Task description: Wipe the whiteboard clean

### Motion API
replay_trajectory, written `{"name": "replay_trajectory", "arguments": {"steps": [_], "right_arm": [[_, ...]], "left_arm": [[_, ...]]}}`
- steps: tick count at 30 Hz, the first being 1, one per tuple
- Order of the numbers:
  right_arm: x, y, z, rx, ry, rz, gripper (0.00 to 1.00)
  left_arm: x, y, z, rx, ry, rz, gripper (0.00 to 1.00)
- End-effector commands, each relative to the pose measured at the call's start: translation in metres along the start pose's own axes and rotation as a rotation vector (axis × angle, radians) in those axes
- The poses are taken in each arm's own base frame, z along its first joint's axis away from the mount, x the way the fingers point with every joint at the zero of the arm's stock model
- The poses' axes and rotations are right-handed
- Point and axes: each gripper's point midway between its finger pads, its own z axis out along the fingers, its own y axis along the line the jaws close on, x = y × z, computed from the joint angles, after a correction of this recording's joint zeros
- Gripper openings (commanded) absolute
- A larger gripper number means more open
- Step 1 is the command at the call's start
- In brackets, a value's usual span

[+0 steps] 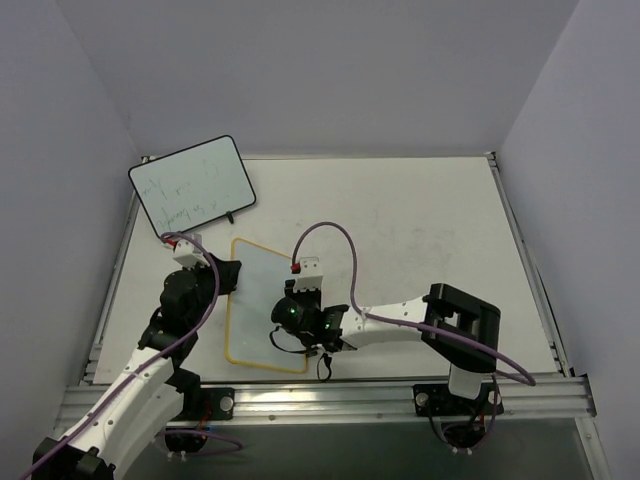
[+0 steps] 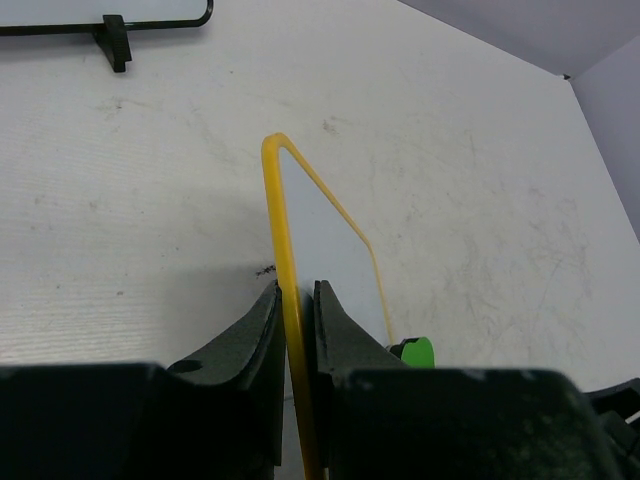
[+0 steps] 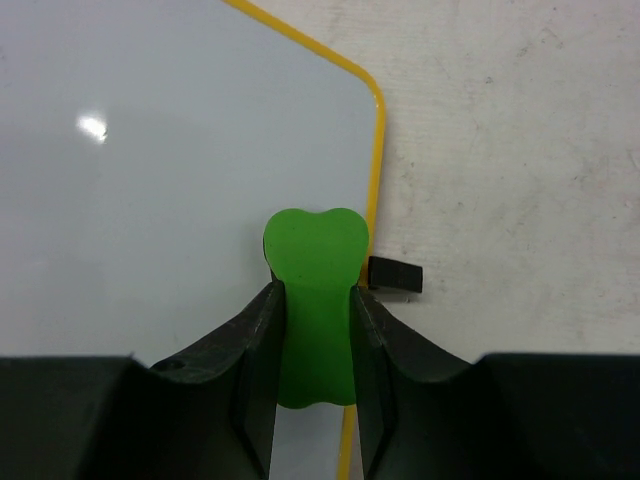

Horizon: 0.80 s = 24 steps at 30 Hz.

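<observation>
The green eraser already lies partly over the yellow rim [image 3: 367,268] next to the black foot, so my right gripper should sweep the eraser back across the board's middle [image 1: 262,290] toward my left gripper.
The whiteboard [image 1: 256,272], white with a yellow rim, is tilted in front of both arms, its left rim held up off the table. My left gripper [image 1: 229,277] is shut on its left rim; in the left wrist view the yellow rim [image 2: 290,260] runs between the fingers of my left gripper [image 2: 296,297]. My right gripper [image 1: 282,322] is over the board's far right part, shut on a green eraser [image 3: 312,250] that it holds up over the board just inside the right rim. The board [image 3: 150,190] looks blank there. One black foot [image 3: 395,275] sticks out past the rim. The eraser [image 2: 415,352] also shows in the left wrist view.
A black-rimmed whiteboard [image 1: 190,185] with faint writing stands propped at the back left; its lower rim and foot [image 2: 115,40] show in the left wrist view. White walls enclose the table [image 1: 420,230], with a metal rail [image 1: 330,395] along the near edge.
</observation>
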Motion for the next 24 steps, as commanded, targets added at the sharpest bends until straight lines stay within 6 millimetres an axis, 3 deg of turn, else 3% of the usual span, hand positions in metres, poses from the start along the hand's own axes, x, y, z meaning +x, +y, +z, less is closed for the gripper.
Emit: {"name": "replay_trajectory", "arguments": {"steps": [1, 7, 11, 20, 24], "right_arm": [[0.017, 0.038, -0.036, -0.153, 0.103, -0.030, 0.00], [0.021, 0.054, -0.057, -0.191, 0.095, -0.026, 0.00], [0.022, 0.053, -0.060, -0.184, 0.081, -0.017, 0.00], [0.064, 0.014, -0.032, -0.112, 0.125, -0.089, 0.00], [0.069, -0.005, -0.028, -0.069, 0.127, -0.097, 0.00]], "left_arm": [[-0.021, -0.034, -0.003, 0.158, -0.075, 0.094, 0.02], [-0.028, -0.029, -0.003, 0.127, -0.113, 0.100, 0.02], [-0.029, -0.027, -0.006, 0.121, -0.119, 0.107, 0.02], [-0.029, -0.029, -0.005, 0.129, -0.115, 0.116, 0.02], [-0.029, -0.028, -0.006, 0.123, -0.118, 0.117, 0.02]]}}
